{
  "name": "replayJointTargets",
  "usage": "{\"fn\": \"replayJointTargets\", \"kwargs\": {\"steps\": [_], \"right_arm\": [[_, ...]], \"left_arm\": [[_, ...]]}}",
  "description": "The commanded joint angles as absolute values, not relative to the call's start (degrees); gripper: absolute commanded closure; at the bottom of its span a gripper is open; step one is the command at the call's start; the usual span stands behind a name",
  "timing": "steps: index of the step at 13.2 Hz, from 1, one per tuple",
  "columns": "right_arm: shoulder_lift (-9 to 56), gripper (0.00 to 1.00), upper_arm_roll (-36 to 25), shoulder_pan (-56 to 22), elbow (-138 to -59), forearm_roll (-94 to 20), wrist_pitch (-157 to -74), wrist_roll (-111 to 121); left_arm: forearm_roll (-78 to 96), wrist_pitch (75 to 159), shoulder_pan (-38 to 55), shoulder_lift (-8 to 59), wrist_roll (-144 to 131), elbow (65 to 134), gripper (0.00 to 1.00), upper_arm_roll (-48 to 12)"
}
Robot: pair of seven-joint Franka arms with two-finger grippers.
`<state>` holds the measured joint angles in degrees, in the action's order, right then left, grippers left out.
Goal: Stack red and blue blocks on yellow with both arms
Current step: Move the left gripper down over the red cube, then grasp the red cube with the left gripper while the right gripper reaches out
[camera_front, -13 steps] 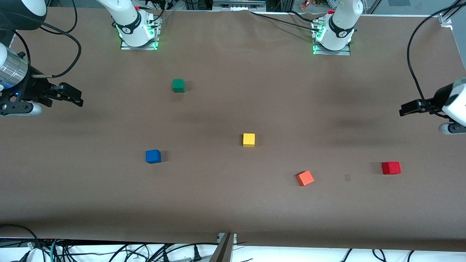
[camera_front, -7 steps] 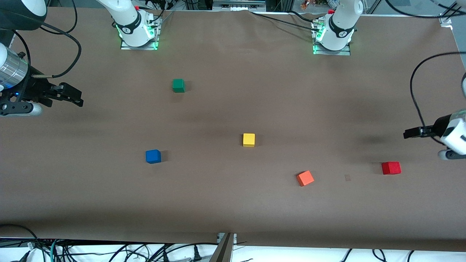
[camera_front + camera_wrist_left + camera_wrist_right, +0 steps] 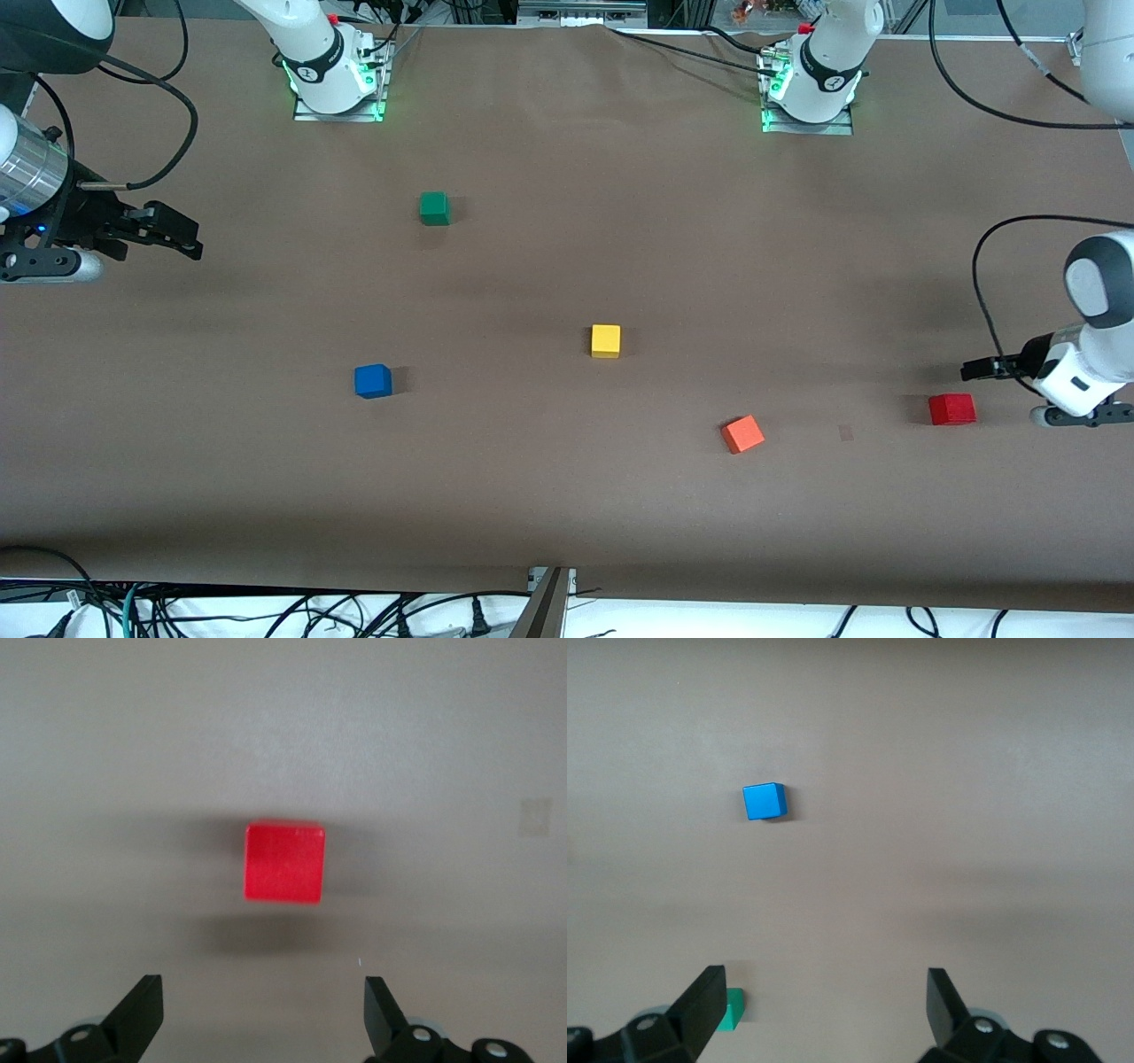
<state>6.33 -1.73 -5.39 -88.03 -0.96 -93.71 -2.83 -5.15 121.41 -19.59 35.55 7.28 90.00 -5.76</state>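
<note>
I should keep going down toward the red block (image 3: pixel 284 862) until my left gripper's open fingers are on either side of it (image 3: pixel 953 410), because the block is centred and square in front of them.
The red block (image 3: pixel 951 408) lies on the table at the left arm's end and shows in the left wrist view (image 3: pixel 284 862). My left gripper (image 3: pixel 972 367) hangs open and empty just above it, beside it toward the table's end; its tips (image 3: pixel 263 1014) stand wide apart. The yellow cube (image 3: pixel 606 340) sits mid-table. The blue block (image 3: pixel 373 380) lies toward the right arm's end and shows in the right wrist view (image 3: pixel 764 801). My right gripper (image 3: pixel 182 239) waits open and empty at the right arm's end of the table, its tips (image 3: pixel 826 1008) wide apart.
An orange cube (image 3: pixel 742 434) lies between the yellow and red ones, nearer the front camera. A green cube (image 3: pixel 434 208) sits nearer the bases and shows in the right wrist view (image 3: pixel 732 1010). Cables hang over both table ends.
My left gripper has come down and toward the front camera, from well above the table's end to just beside the red block. The right arm and all cubes have not moved.
</note>
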Motion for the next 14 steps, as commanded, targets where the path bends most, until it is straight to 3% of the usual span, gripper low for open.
{"fn": "replayJointTargets", "kwargs": {"steps": [1, 12, 13, 14], "right_arm": [[6.5, 0.0, -1.5, -5.1, -87.0, -0.9, -92.7, -3.4], [8.3, 0.0, -1.1, -5.5, -86.6, -0.8, -93.2, -4.0], [8.4, 0.0, -1.1, -5.7, -86.7, -0.8, -93.3, -4.2], [8.4, 0.0, -1.1, -6.1, -86.7, -0.6, -93.5, -4.1]], "left_arm": [[-6.6, 125.3, -19.8, 38.9, 8.2, 89.8, 0.0, -6.2], [-7.6, 135.4, -19.2, 43.2, 8.1, 91.2, 0.0, -6.2], [-7.9, 135.9, -19.2, 43.2, 8.2, 91.2, 0.05, -6.2], [-8.0, 136.7, -19.2, 43.3, 8.2, 91.2, 0.28, -6.2]]}}
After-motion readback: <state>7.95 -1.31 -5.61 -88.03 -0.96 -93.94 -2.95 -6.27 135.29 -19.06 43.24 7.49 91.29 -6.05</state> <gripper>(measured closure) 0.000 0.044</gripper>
